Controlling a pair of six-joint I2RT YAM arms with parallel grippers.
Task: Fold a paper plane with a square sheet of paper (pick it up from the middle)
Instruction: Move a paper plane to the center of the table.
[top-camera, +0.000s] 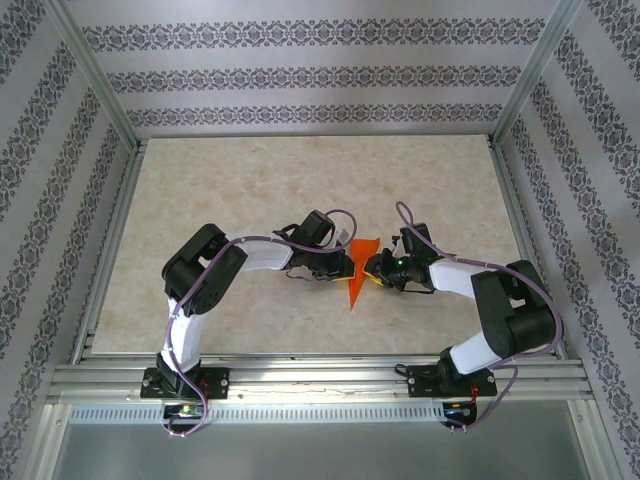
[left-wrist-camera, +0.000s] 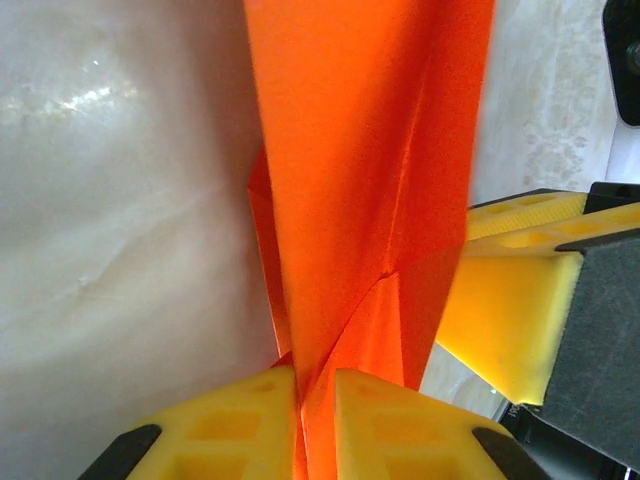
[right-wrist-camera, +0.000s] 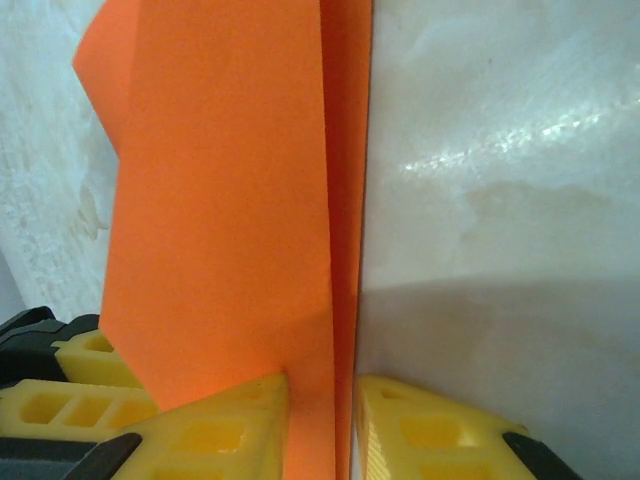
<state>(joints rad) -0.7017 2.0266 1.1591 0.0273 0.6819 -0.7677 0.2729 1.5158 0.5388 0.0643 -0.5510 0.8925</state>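
Note:
The paper plane stands loose between my right gripper's open fingers, and my left gripper's fingers aren't shut on it yet, so my left gripper should pinch it next, before my right gripper closes again.
The square sheet of paper is folded into a narrow orange paper plane, standing on edge on the tabletop between the two grippers. My left gripper is closing on it from the left. In the left wrist view the left gripper's yellow fingers are still a little apart around the paper plane, and a crease runs up the paper. My right gripper has just loosened its hold on the paper plane from the right. In the right wrist view the folded layers of the paper plane stand loose in the space between the jaws of the right gripper.
The beige marble-look tabletop stretches far and to both sides of the grippers. Aluminium rails run along the near edge and patterned walls enclose the rest. The other arm's yellow fingers sit close beside the paper.

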